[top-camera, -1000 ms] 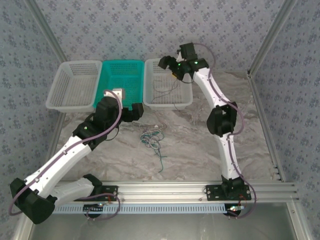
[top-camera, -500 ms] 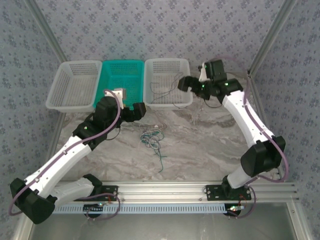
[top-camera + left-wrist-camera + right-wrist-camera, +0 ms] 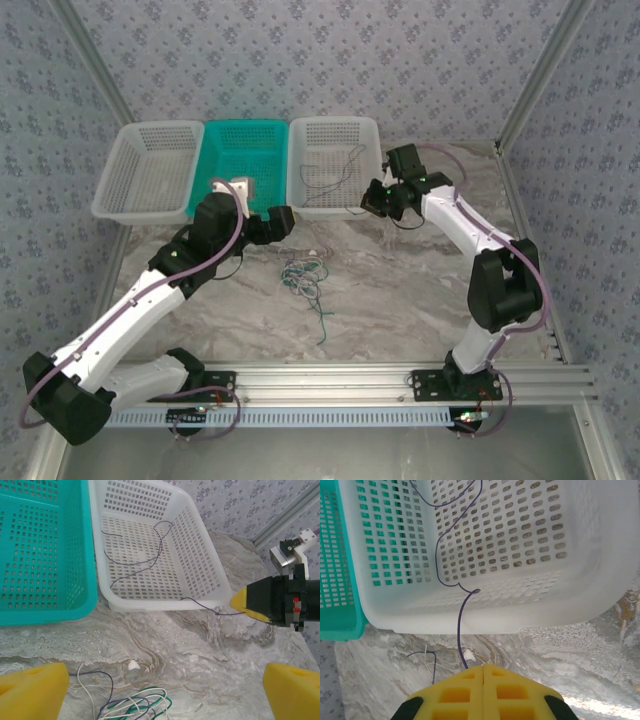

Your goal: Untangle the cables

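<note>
I see the tangle's loops (image 3: 303, 275) lying loose with gaps between them, so its dark cable (image 3: 111, 682) should slide free as a long piece when I lift it.
A tangle of green, white and dark cables (image 3: 305, 278) lies mid-table, its top edge seen as a cable tangle (image 3: 135, 705) low in the left wrist view. My left gripper (image 3: 285, 218) hovers just behind it, open, with nothing between its yellow fingers (image 3: 30, 690). One dark cable (image 3: 335, 170) lies in the right white basket (image 3: 300, 160). That dark cable (image 3: 440, 555) runs over the front rim down to my right gripper (image 3: 483, 667), whose pads are pressed together on its end. The right gripper (image 3: 372, 200) sits at the basket's front right corner.
A teal basket (image 3: 245, 150) and a second white basket (image 3: 150, 165) stand in a row left of the right white basket along the back. A small white scrap (image 3: 133, 665) lies on the marble. Metal frame posts (image 3: 530, 85) border the table.
My right arm has swung out from above the right white basket to its front right corner and lowered. Its jaws, open before, are now shut. The left arm barely moved.
</note>
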